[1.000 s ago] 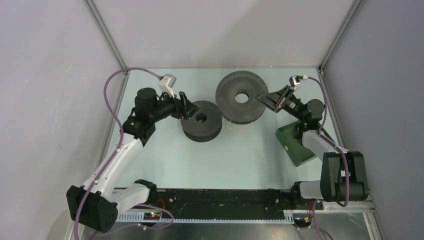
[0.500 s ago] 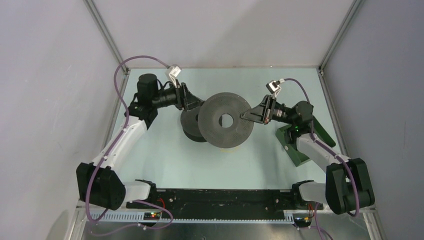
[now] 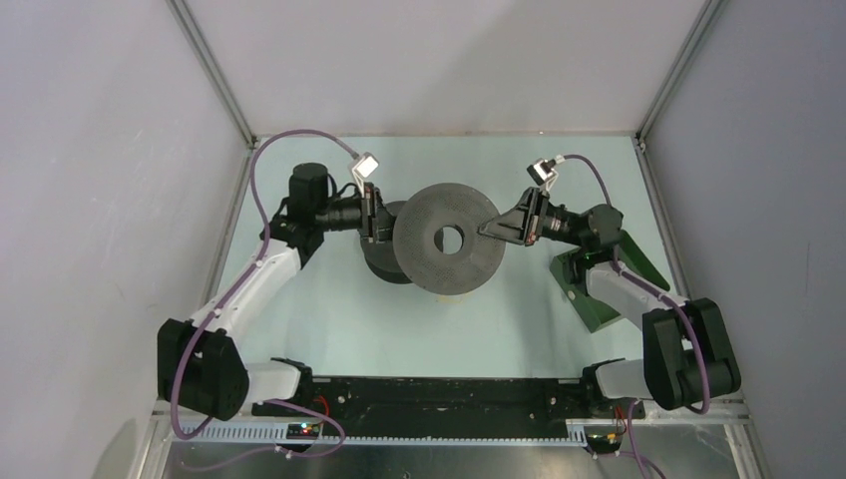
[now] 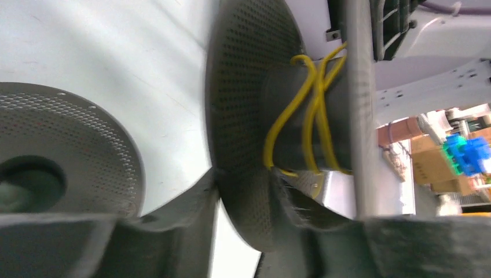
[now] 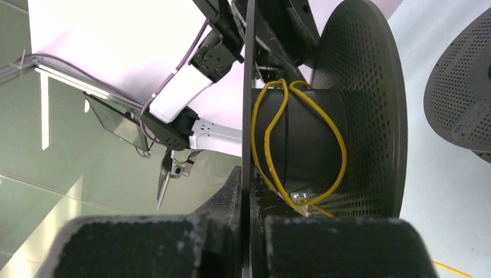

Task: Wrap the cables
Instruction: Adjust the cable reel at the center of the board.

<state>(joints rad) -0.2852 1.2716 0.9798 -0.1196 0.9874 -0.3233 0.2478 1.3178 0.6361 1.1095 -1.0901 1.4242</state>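
Next, my left gripper takes the spool before my right gripper takes the tail [image 5: 453, 269], because my right gripper is holding the spool's edge [image 3: 476, 226] while the cable's tail hangs loose.
A dark grey perforated spool [image 3: 446, 239] hangs in the air above the table's middle. The yellow cable [image 5: 272, 145] loops loosely a few turns round its core, also seen as yellow cable [image 4: 315, 110] in the left wrist view. My right gripper [image 3: 489, 228] is shut on the edge of the spool's upper flange [image 5: 250, 174]. My left gripper [image 3: 384, 218] reaches in from the left. Its fingers stand either side of the other flange's rim [image 4: 246, 179], partly closed; the view is blurred.
A second dark grey spool [image 3: 384, 261] lies flat on the table under and left of the lifted one. A green open box [image 3: 594, 284] sits by the right arm. A bit of yellow cord [image 5: 457, 269] lies on the table.
The right gripper carried the spool from the back of the table to the centre. The left gripper moved right to the spool's rim and its jaws narrowed.
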